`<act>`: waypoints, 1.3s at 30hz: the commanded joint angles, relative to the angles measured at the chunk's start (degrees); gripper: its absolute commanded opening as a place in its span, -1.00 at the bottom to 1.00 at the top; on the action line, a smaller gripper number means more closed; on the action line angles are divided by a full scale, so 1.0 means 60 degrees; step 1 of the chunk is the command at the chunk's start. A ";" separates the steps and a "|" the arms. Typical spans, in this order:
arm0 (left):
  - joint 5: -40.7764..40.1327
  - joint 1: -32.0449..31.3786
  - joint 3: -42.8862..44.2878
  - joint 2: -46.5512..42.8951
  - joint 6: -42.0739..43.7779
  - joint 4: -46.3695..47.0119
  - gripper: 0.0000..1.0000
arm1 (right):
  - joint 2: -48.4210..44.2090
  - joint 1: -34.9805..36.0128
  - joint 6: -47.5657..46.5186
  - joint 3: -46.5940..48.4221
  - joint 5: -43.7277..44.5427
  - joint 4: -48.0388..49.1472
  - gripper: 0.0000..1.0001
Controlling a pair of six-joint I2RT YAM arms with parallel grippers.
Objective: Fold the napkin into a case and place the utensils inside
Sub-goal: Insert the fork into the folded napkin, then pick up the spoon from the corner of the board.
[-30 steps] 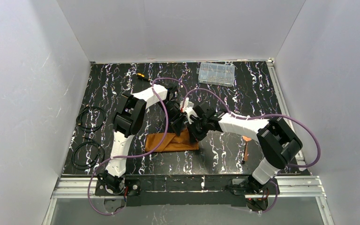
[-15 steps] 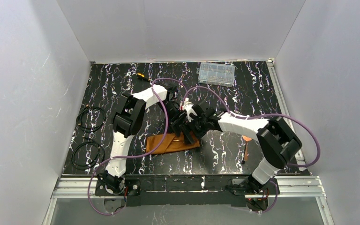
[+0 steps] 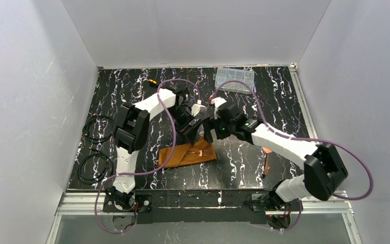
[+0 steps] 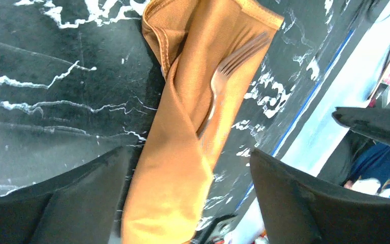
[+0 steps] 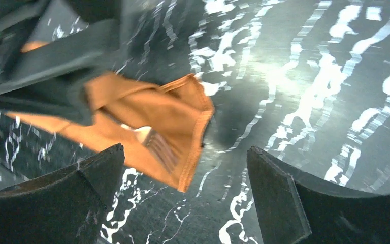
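The fork is tucked in the napkin (image 3: 200, 153) and the other copper utensil lies free, so the robot's right gripper goes on moving toward the utensil's handle (image 3: 266, 164) and closes there.
The rust-orange napkin (image 3: 185, 154) lies folded as a narrow case near the table's front middle. A copper fork (image 3: 199, 152) is tucked into it, tines showing at the open right end. My left gripper (image 3: 189, 133) hovers open just behind the case, nothing between its fingers. In the left wrist view the case (image 4: 177, 168) runs between the spread fingers of the left gripper (image 4: 188, 152), the fork (image 4: 224, 71) inside its fold. My right gripper (image 3: 209, 133) is open too, behind the case's right end. The right wrist view shows the case (image 5: 132, 112), the fork tines (image 5: 161, 146) and the open right gripper (image 5: 185, 150). Another copper utensil (image 3: 267, 160) lies at the right.
A clear plastic compartment box (image 3: 234, 79) sits at the back, right of center. A yellow-and-black screwdriver (image 3: 153, 82) lies at the far left. Two black cable coils (image 3: 97, 127) (image 3: 91, 168) rest beside the table's left edge.
Both grippers have opened and drawn up and back from the case. The fork now lies in the case with nothing holding it.
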 commanded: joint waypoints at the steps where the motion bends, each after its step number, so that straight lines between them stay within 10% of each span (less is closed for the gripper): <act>1: -0.0146 0.0148 0.0311 -0.1128 -0.0212 -0.0185 0.96 | -0.1274 -0.0922 0.1770 -0.0449 0.1766 0.0159 0.97; 15: -0.1219 0.0569 0.1272 -0.1863 -0.0960 -0.0447 0.97 | -0.0604 -0.4957 0.4491 0.0000 0.3916 -0.4271 0.92; 32: -0.1127 0.1234 0.2324 -0.1863 -0.0948 -0.1338 0.97 | -0.1389 -0.5251 0.5967 -0.2587 0.2941 -0.4671 0.52; 39: -0.1323 0.1321 0.2982 -0.1674 -0.0954 -0.1757 0.97 | -0.1753 -0.5258 0.6280 -0.3567 0.1866 -0.3434 -0.43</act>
